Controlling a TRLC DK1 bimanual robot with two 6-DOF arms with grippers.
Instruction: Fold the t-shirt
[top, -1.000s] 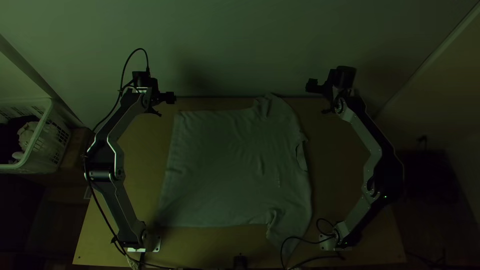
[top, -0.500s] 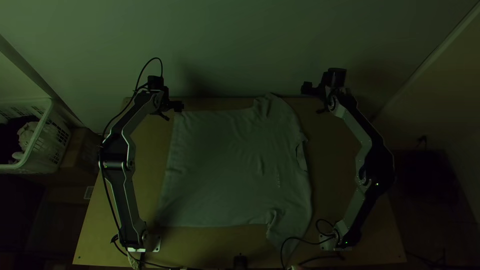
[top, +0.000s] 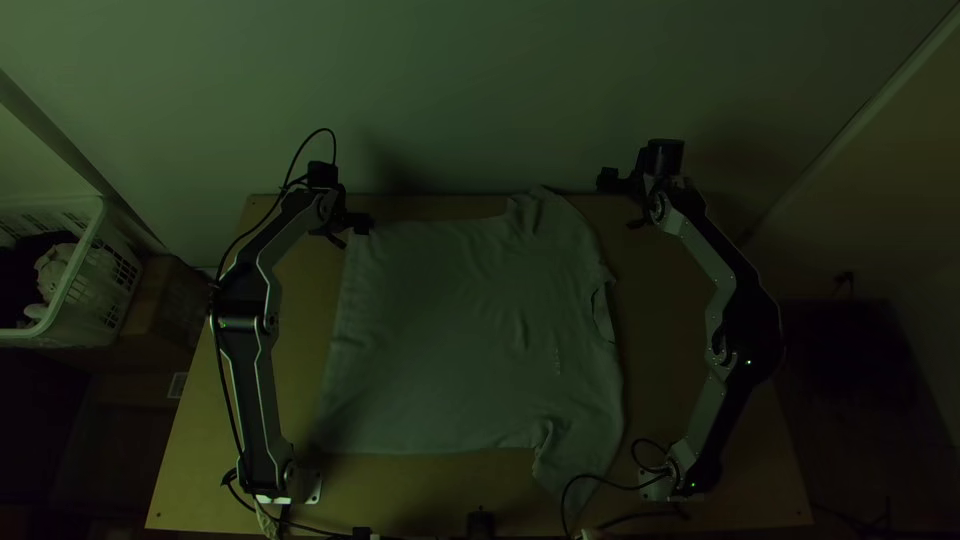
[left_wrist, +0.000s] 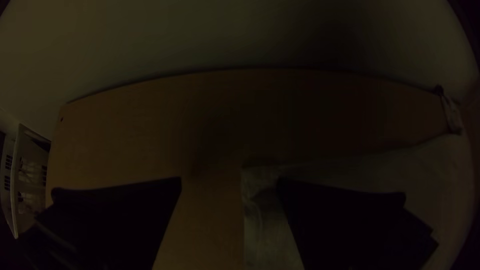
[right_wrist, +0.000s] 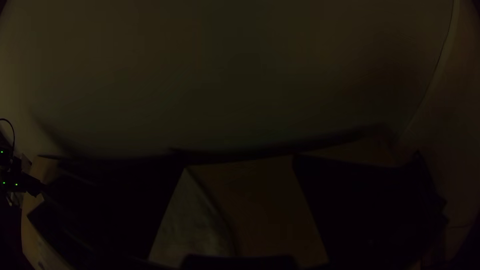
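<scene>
Creases (top: 520, 224) are bunched up at the base of the limp far sleeve (top: 553, 212). The sleeve will drag along wrinkled when I fold the far side of the shirt over.
Spread over the table lies a pale t-shirt (top: 460, 330), its hem at the left and its neck opening at the right, one sleeve at the far side and one toward the near edge. My left gripper (top: 352, 234) is above the shirt's far left corner; in the left wrist view the left gripper (left_wrist: 230, 182) is open, with the corner of the shirt (left_wrist: 272, 225) beside and under one finger. Beyond the far sleeve's right side, my right gripper (top: 622, 205) stands open; in the right wrist view the right gripper (right_wrist: 240, 160) has shirt cloth (right_wrist: 192, 220) below its gap.
A white basket (top: 75, 290) with cloth items stands off the table's left side. A wall (top: 480, 90) rises behind the far edge. Bare wood of the table (top: 680, 330) lies right of the shirt, and cables (top: 610, 480) run near its lower right part.
My left gripper has moved down, to the shirt's far left corner. My right gripper has shifted slightly left. The shirt lies as before.
</scene>
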